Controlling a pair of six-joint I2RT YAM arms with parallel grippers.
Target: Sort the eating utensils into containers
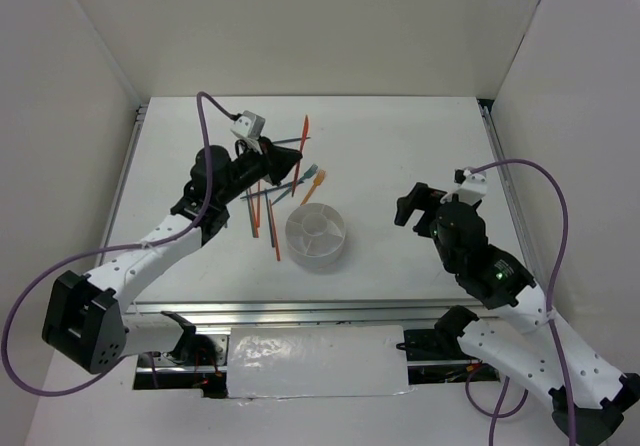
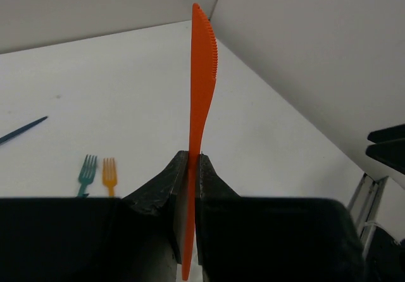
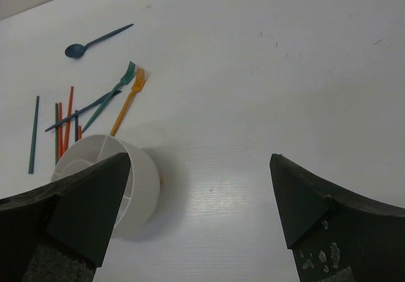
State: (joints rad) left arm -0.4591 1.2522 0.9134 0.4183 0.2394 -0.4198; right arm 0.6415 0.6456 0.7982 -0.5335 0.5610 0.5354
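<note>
My left gripper is moving to the white holder (image 1: 326, 224), which is open, and the orange knife's handle points down. My left gripper should keep going there and lowering until the handle is inside.
My left gripper (image 1: 283, 163) is shut on an orange plastic knife (image 2: 202, 73), held above the table with its serrated blade pointing away from the jaws (image 1: 303, 134). Below it a teal fork (image 2: 87, 171) and an orange fork (image 2: 109, 174) lie side by side. The round white divided holder (image 1: 316, 234) stands mid-table, nothing showing in its compartments. Orange and dark teal chopsticks (image 3: 63, 121) lie left of the holder (image 3: 142, 187). A blue spoon (image 3: 95, 42) lies farther back. My right gripper (image 3: 199, 159) hangs open to the right of the holder, with nothing between its fingers.
White walls close in the table on the left, back and right. A metal rail (image 1: 498, 156) runs along the right edge. My left arm's purple cable (image 1: 205, 116) loops over the left side of the table.
</note>
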